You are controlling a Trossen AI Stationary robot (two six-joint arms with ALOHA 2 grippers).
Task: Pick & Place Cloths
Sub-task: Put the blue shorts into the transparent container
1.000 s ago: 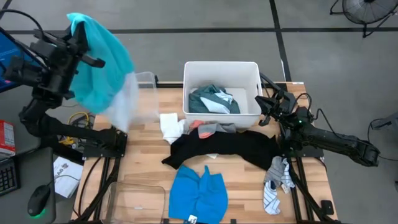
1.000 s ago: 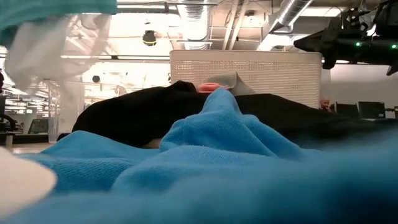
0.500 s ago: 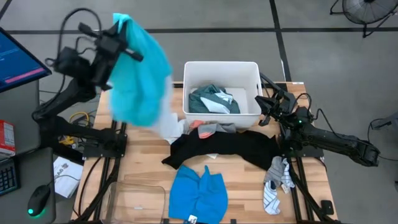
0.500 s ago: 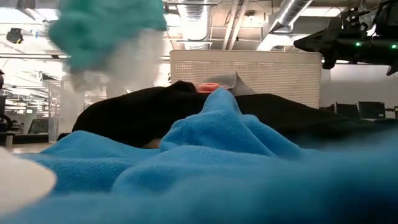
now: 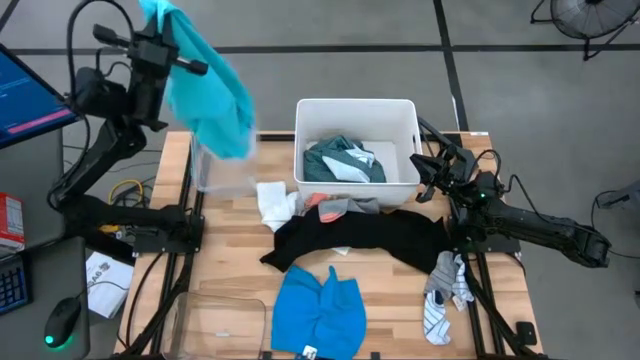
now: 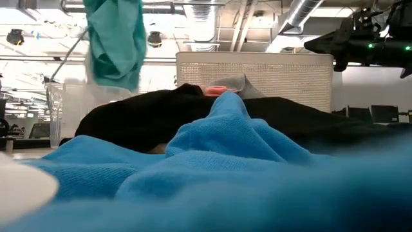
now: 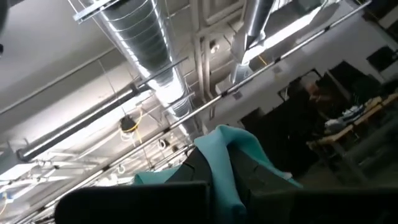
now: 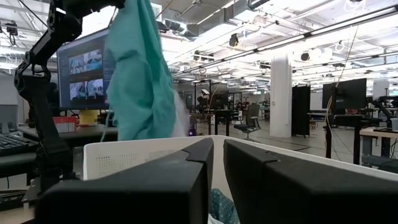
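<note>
Next, I bring the turquoise cloth's lower end (image 5: 234,146) back over the bin's opening (image 5: 222,174) with my left gripper before I lower it, because it hangs over the clear bin's edge facing the tub.
My left gripper (image 5: 168,40) is raised high beyond the table's far left corner, shut on a turquoise cloth (image 5: 208,92) that also shows in the low view (image 6: 116,38) and the right wrist view (image 8: 140,81). The white tub (image 5: 405,112) holds a teal-green garment (image 5: 340,162). A black garment (image 5: 365,238) lies spread on the table in front of the tub. A bright blue one (image 5: 318,308) lies near the near edge, and a white cloth (image 5: 274,204) by the tub's left corner. Striped and grey socks (image 5: 443,292) lie at the right edge. My right gripper (image 5: 428,168) waits slightly open beside the tub's right wall. My left gripper pinches the turquoise cloth at a bunched upper part (image 7: 219,155) between its two fingers. The fingers hide how many layers they have. The cloth is lifted clear of the table and hangs slack below the gripper, out over the far left corner.
A clear bin (image 5: 226,168) stands left of the tub, under the hanging cloth. Another clear bin (image 5: 220,322) sits at the near left edge. A small pink and grey piece (image 5: 335,206) lies against the tub's front wall. Monitors and a keyboard stand left of the table.
My left arm swung the turquoise cloth from the far left toward the tub, then drew back toward the far left corner and rose. The cloth stayed in the gripper, swinging below it, and now hangs narrower. The right arm kept still.
</note>
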